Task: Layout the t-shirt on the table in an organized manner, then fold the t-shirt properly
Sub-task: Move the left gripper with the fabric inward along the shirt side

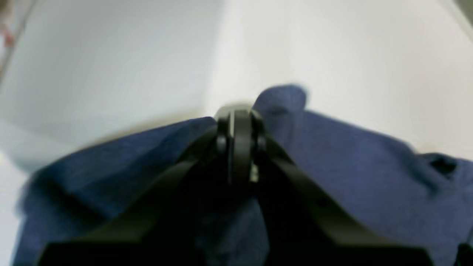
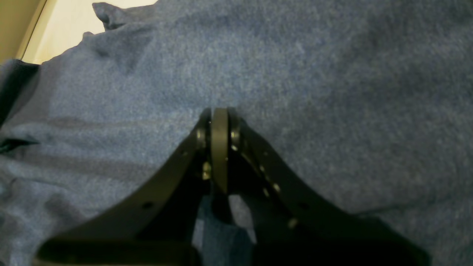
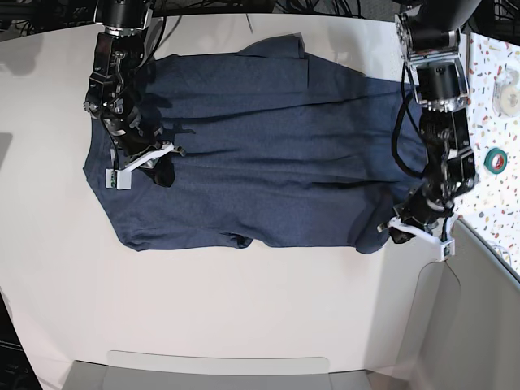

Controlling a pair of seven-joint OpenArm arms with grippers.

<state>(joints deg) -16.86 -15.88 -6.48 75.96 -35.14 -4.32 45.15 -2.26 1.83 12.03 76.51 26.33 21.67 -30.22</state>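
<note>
My right gripper is pinning the t-shirt's other end, so my left gripper keeps drawing the t-shirt's far corner (image 3: 372, 240) inward (image 3: 388, 184) until it lies back from the t-shirt's far edge, then lets go.
The dark navy t-shirt (image 3: 260, 146) lies spread plain side up across the white table (image 3: 244, 301), with wrinkles and a folded-over part at its near edge. In the base view my left gripper (image 3: 394, 231) sits on the right, at the shirt's near corner. The left wrist view shows that gripper (image 1: 240, 122) shut on bunched t-shirt cloth (image 1: 351, 162), a small tuft poking past the tips. My right gripper (image 3: 164, 168) is at the shirt's left end. Up close it (image 2: 220, 122) is shut, pinching the t-shirt fabric (image 2: 295, 74) that fills that view.
A speckled strip runs along the right side with a green tape roll (image 3: 497, 160) and a white roll (image 3: 508, 77) on it. A grey panel (image 3: 219, 370) lies along the table's near edge. Cables hang at the table's far edge.
</note>
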